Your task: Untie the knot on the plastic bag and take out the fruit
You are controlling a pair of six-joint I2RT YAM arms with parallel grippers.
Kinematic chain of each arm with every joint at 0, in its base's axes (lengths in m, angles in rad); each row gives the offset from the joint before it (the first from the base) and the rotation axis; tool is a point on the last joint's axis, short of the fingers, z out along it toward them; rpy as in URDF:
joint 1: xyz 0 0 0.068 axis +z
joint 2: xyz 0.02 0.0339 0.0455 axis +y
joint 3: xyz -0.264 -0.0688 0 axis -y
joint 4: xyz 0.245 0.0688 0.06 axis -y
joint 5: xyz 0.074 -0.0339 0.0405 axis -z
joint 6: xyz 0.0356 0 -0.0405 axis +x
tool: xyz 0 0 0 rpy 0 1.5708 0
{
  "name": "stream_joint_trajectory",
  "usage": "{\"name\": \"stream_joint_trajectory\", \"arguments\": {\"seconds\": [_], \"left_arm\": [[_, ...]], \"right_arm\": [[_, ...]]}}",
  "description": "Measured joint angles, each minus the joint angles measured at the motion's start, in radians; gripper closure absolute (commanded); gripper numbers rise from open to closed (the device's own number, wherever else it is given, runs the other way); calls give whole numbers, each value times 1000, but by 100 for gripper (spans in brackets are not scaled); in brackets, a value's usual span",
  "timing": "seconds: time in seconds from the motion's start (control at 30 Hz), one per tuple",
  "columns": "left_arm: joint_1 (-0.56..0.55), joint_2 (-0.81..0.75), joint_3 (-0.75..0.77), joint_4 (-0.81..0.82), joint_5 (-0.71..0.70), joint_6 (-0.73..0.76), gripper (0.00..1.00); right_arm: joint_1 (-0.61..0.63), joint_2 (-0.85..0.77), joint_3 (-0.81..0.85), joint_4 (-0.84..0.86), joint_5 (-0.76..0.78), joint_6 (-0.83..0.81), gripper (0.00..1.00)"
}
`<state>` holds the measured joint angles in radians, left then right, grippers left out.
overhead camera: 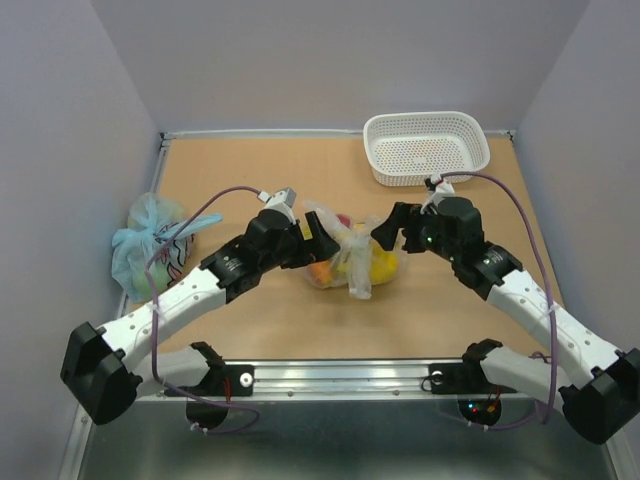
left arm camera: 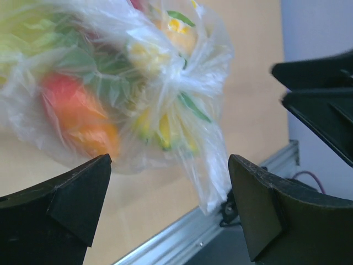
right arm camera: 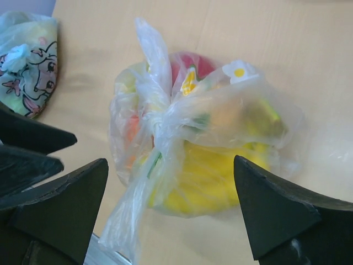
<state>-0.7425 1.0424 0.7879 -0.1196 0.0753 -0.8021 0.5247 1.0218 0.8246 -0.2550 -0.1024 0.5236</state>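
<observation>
I expect the plastic bag (overhead camera: pixel 386 266) to spread into a wide opening when I pull it open, because the knot (overhead camera: pixel 357 242) is a loose gather with a long loose end.
The clear plastic bag (overhead camera: pixel 345 262) lies mid-table, its knot (overhead camera: pixel 354 244) tied, with one loose tail pointing toward the near edge. Inside I see fruit: yellow bananas (right arm camera: pixel 212 176), a red apple (right arm camera: pixel 190 65) and an orange-red piece (left arm camera: pixel 83 118). My left gripper (overhead camera: pixel 322 236) is open just left of the bag; in its wrist view (left arm camera: pixel 168 190) the knot (left arm camera: pixel 177 84) is ahead of the jaws. My right gripper (overhead camera: pixel 388 234) is open just right of the bag; in its wrist view (right arm camera: pixel 171 212) the knot (right arm camera: pixel 161 118) lies ahead, nothing between the fingers.
A white perforated basket (overhead camera: pixel 427 148) stands at the back right. A light-blue printed bag (overhead camera: pixel 150 240) lies by the left wall and shows in the right wrist view (right arm camera: pixel 25 66). A metal rail (overhead camera: pixel 330 375) runs along the near edge.
</observation>
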Motion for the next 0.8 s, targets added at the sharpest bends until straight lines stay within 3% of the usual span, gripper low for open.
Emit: {"name": "stream_joint_trajectory", "arguments": {"seconds": [0.17,0.3,0.63,0.8], "left_arm": [[-15,114,125,-20,-132,75,2],[-15,161,177,-14,-190,148,2],[-15,345,187,85,-198,198,4],[-15,357,124,164,-158,158,5]], "right_arm": [[0,-21,53,-31,34,-116,2],[0,63,90,-58,24,-192,3],[9,312,167,-70,19,-232,11],[109,333,114,-47,59,-178,14]]}}
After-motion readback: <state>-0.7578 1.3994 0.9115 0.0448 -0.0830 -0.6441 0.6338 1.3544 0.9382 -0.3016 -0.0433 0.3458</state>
